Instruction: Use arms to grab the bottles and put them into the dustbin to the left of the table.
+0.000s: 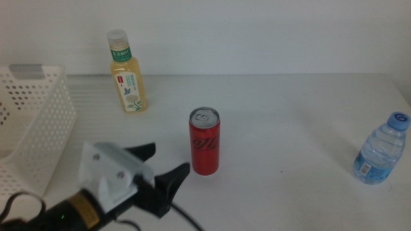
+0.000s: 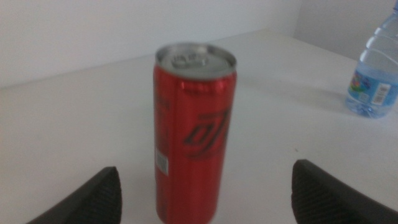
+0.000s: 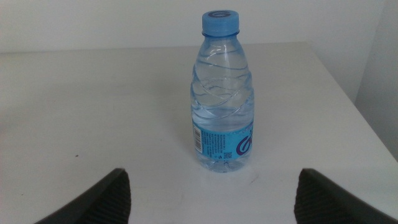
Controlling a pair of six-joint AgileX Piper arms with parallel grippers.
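Note:
I keep moving my left gripper toward the upright red can [image 1: 205, 141], which is lined up with the open fingers, until the can's body [image 2: 191, 146] is deep inside, and then close the gripper.
A slim red can [image 1: 205, 142] stands upright at the middle of the white table [image 1: 289, 109]. My left gripper [image 1: 164, 165] comes in from the lower left, open, its tips a short way from the can and apart from it. In the left wrist view the can [image 2: 194, 134] stands centred ahead of the open left gripper [image 2: 205, 169]. The yellow tea bottle [image 1: 128, 74] stands at the back left. Far right stands the clear water bottle [image 1: 381, 151]. In the right wrist view the open right gripper [image 3: 212, 175] faces that bottle [image 3: 222, 93] without touching it. The right arm is out of the middle view.
The white perforated basket [image 1: 32, 122] stands at the table's left edge, beside my left arm. The water bottle [image 2: 376, 68] also shows beyond the can in the left wrist view. The table's right edge runs close behind the water bottle.

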